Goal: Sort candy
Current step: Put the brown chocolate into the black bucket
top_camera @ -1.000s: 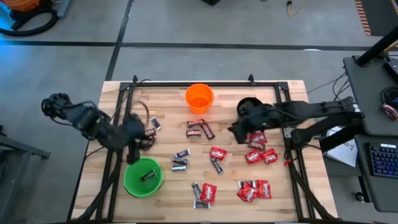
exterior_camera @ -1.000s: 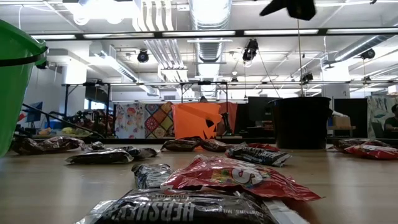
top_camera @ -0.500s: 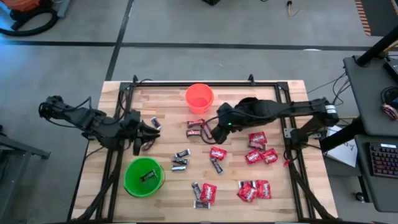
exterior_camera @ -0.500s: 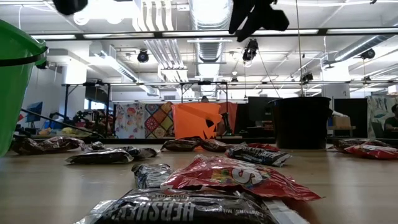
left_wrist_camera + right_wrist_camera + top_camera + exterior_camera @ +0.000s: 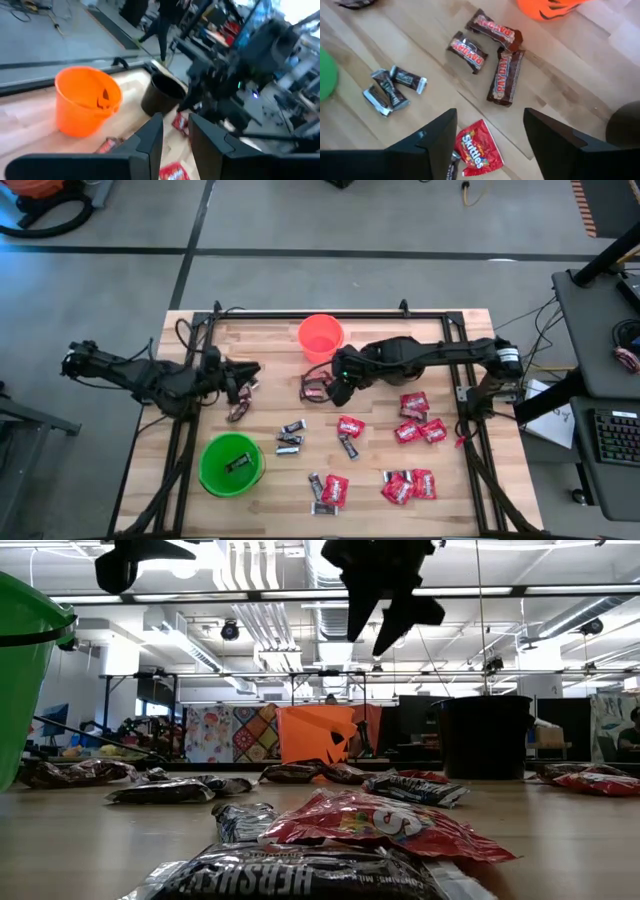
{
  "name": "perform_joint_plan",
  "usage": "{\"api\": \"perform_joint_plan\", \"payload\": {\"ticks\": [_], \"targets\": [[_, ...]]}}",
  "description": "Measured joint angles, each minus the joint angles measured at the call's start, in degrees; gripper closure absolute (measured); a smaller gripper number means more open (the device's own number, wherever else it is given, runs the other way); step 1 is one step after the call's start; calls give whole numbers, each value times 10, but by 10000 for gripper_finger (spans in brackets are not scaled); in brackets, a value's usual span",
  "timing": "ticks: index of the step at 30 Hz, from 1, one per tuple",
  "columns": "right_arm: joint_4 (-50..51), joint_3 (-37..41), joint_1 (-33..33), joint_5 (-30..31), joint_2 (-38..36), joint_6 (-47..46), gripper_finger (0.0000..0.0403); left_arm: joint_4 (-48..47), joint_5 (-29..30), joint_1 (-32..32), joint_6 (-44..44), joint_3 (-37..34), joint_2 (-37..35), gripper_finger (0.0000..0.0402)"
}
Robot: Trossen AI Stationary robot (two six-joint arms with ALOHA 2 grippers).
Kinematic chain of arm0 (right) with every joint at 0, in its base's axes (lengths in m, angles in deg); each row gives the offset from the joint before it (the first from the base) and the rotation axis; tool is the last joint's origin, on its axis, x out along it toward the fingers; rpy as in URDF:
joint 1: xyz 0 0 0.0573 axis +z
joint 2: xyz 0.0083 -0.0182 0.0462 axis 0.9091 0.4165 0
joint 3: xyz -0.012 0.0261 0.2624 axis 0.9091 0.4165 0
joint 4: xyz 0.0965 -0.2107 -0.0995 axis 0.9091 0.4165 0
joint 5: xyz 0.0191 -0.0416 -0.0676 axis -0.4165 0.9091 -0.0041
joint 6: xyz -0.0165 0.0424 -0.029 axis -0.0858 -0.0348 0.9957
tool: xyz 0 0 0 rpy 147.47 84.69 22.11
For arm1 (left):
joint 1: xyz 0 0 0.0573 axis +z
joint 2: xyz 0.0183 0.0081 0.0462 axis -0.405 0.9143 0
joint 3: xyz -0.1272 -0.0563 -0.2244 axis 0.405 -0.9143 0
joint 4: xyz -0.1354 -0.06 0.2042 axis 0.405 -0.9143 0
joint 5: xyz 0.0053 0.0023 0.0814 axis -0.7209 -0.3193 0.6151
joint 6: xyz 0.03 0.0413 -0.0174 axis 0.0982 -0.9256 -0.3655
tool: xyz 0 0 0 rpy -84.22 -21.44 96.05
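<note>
I can see the nearest reddish-brown bar's loose end (image 5: 500, 98) pointing toward my open fingers, so I should go on lowering my right gripper until both fingers are on either side of its long sides (image 5: 505, 80), then close.
Wrapped candy lies scattered on the wooden table (image 5: 450, 330). Three reddish-brown bars (image 5: 505, 75) lie near the orange cup (image 5: 320, 337). Dark mini bars (image 5: 290, 435) sit mid-table, and red packets (image 5: 412, 402) lie to the right and toward the near edge. My right gripper (image 5: 490, 115) hangs open above the reddish-brown bars (image 5: 315, 385) and holds nothing. My left gripper (image 5: 176, 120) is open and empty, raised over the dark bars (image 5: 240, 412) on the table's left. The green cup (image 5: 232, 464) has one dark bar in it.
A black cup (image 5: 162, 95) stands right of the orange cup, mostly covered by my right arm in the high view. A red Skittles packet (image 5: 477, 152) lies just nearside of the reddish-brown bars. A black metal frame (image 5: 300, 313) borders the table.
My right gripper has swung from beside the black cup toward the table's left and come down over the reddish-brown bars. My left gripper has moved from above the green cup toward the far edge, over the dark bars at the left. No candy has moved.
</note>
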Motion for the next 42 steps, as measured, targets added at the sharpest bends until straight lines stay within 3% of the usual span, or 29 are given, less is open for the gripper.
{"api": "perform_joint_plan", "payload": {"ticks": [6, 9, 11, 15, 19, 25, 32, 42], "targets": [[-1, 0, -27, -52, 28, 13, 130, -37, -1, 56, -32, 28, -2, 324], [-3, 0, -35, -64, 34, 15, 111, -67, -30, 83, -32, 30, -6, 324], [-5, 0, -37, -62, 34, 16, 101, -82, -75, 105, -24, 28, -7, 324], [-9, 1, -46, -60, 33, 13, 92, -122, -222, 170, 2, 27, -6, 324], [-48, 9, -50, -57, 35, 21, 95, -119, -272, 214, -17, 27, -9, 324], [-87, 9, -50, -56, 82, 44, 94, -111, -270, 233, -62, 36, -28, 324], [-50, 10, -50, -59, 127, 42, 95, -114, -269, 233, -66, 36, -44, 324], [-67, 10, -49, -23, 181, 59, 101, -116, -249, 233, -72, 35, -40, 324]]}}
